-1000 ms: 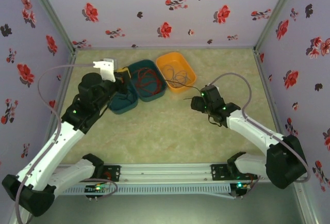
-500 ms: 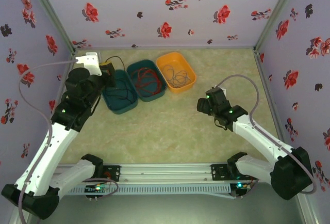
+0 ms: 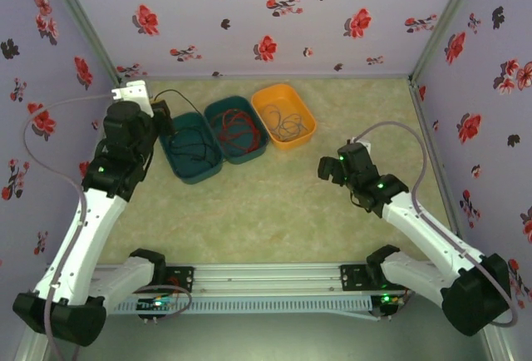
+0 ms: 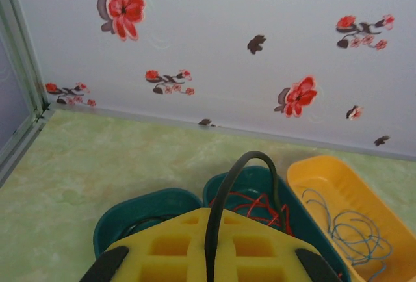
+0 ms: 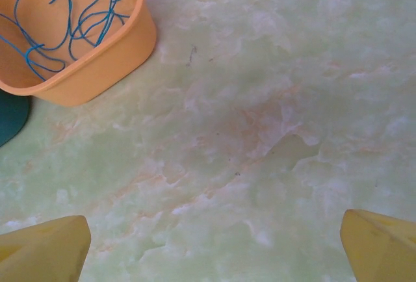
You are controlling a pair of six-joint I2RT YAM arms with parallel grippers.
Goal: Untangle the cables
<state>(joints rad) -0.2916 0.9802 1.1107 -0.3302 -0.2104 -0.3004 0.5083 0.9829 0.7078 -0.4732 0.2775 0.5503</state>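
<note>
The black cable loop is hanging free of the red cable, so the robot's left gripper should go on lowering it until it rests inside the black cable's teal tray.
My left gripper is shut on a black cable over the far-left corner of the left teal tray. The cable loops up out of the yellow jaws and drops back toward the trays; more black cable lies in that tray. A red cable fills the middle teal tray. A blue-teal cable lies in the orange tray. My right gripper hangs open over bare table to the near right of the orange tray, with nothing between its yellow fingers.
The three trays stand side by side at the back of the marbled green table. Flowered walls close in the back and both sides. The rail with both arm bases runs along the near edge.
My left gripper has swung left and back, drawing the black cable with it. My right gripper has pulled away from the orange tray toward the near right.
</note>
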